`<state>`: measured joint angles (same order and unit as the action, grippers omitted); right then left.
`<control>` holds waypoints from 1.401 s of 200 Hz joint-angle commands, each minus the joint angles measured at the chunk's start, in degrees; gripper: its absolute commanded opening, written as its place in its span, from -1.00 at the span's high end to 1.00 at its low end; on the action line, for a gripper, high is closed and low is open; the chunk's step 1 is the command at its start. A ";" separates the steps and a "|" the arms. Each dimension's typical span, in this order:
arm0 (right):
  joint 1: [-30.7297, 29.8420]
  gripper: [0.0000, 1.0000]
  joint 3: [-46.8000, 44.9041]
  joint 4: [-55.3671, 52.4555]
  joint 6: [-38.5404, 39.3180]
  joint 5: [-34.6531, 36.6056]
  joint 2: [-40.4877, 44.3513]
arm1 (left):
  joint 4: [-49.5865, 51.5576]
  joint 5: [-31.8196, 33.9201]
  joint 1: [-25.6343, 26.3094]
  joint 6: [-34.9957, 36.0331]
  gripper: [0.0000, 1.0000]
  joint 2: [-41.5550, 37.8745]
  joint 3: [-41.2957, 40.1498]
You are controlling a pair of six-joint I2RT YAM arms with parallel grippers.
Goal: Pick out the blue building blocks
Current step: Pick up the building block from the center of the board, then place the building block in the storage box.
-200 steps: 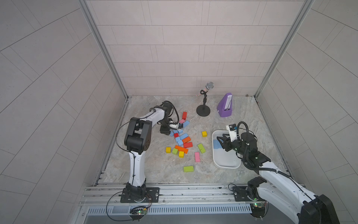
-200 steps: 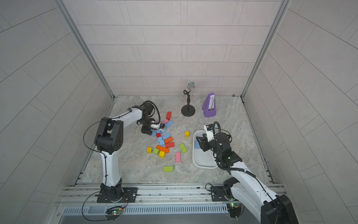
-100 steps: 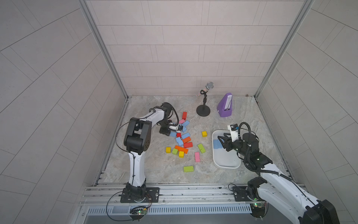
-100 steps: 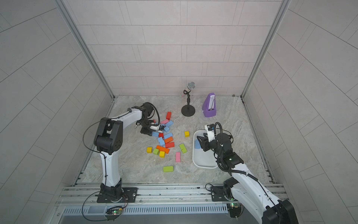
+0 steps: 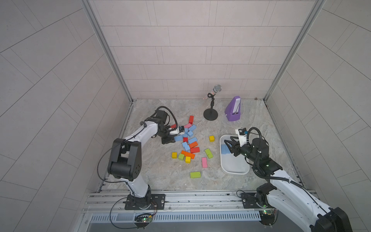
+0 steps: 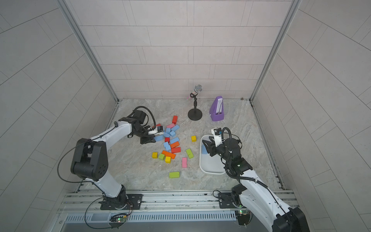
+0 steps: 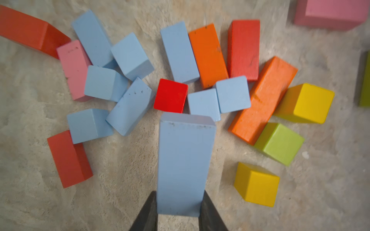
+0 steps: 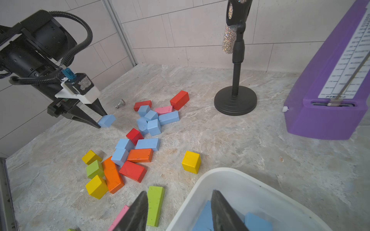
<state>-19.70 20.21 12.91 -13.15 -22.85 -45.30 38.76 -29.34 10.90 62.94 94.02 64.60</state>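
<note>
My left gripper is leaving the far end of the oblong blue block (image 7: pixel 187 127) free, so it should keep bringing the block toward my right gripper until those open fingers (image 5: pixel 229 140) grip it.
My left gripper (image 7: pixel 178 195) is shut on one oblong blue building block (image 7: pixel 185 166), held by its near end low over the floor at the left edge of the pile (image 5: pixel 177 138). Several more blue building blocks (image 7: pixel 178 52) lie mixed with other colours in both top views (image 6: pixel 174 140). A few blue blocks (image 8: pixel 256 222) lie in the white tray (image 5: pixel 233 168). My right gripper (image 8: pixel 179 193) is open and empty. One of its fingers is over the tray (image 8: pixel 230 176) and the other is outside the rim.
Red, orange (image 5: pixel 187 154), yellow (image 5: pixel 211 138), green (image 5: pixel 195 174) and pink (image 5: pixel 204 162) blocks lie scattered between the arms. A microphone stand (image 5: pixel 210 116) and a purple metronome (image 5: pixel 233 110) stand at the back. A small silver part (image 8: pixel 120 103) lies near my left gripper.
My left gripper has shut on the blue block at the pile's left edge. The right gripper has stayed open over the tray's rim.
</note>
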 commanded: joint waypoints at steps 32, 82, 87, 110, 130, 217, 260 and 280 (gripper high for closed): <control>-10.19 -0.09 3.07 1.00 4.94 3.50 -1.14 | -33.23 -18.62 0.11 -35.16 0.94 -13.64 -17.02; -12.72 -0.09 4.50 5.48 7.37 -0.67 -3.88 | -87.72 -29.58 0.94 -67.57 0.95 -20.15 -36.70; -12.73 -0.10 4.95 5.90 7.35 -1.69 -4.29 | -94.98 -29.55 1.52 -70.29 0.94 -19.83 -38.89; -13.40 -0.08 7.93 6.73 6.99 -6.65 -7.39 | -113.01 -31.77 3.52 -78.50 0.95 -17.25 -42.82; -14.81 -0.07 10.28 7.82 7.59 -10.09 -10.44 | -115.39 -33.00 4.86 -80.29 0.94 -16.76 -42.66; -17.39 -0.15 24.11 7.50 11.79 -22.84 -23.37 | -116.31 -37.44 10.10 -75.43 0.93 -19.07 -45.08; -17.69 -0.13 29.19 4.98 13.94 -31.46 -26.85 | -116.37 -38.48 10.92 -73.92 0.93 -18.96 -45.49; -18.15 -0.11 30.77 2.74 15.20 -32.51 -27.87 | -116.37 -38.93 11.16 -73.79 0.93 -18.95 -45.47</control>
<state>-37.10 48.69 18.17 -1.67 -49.89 -72.29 -74.37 -66.57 21.54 -11.53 76.01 19.53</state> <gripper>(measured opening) 0.563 0.324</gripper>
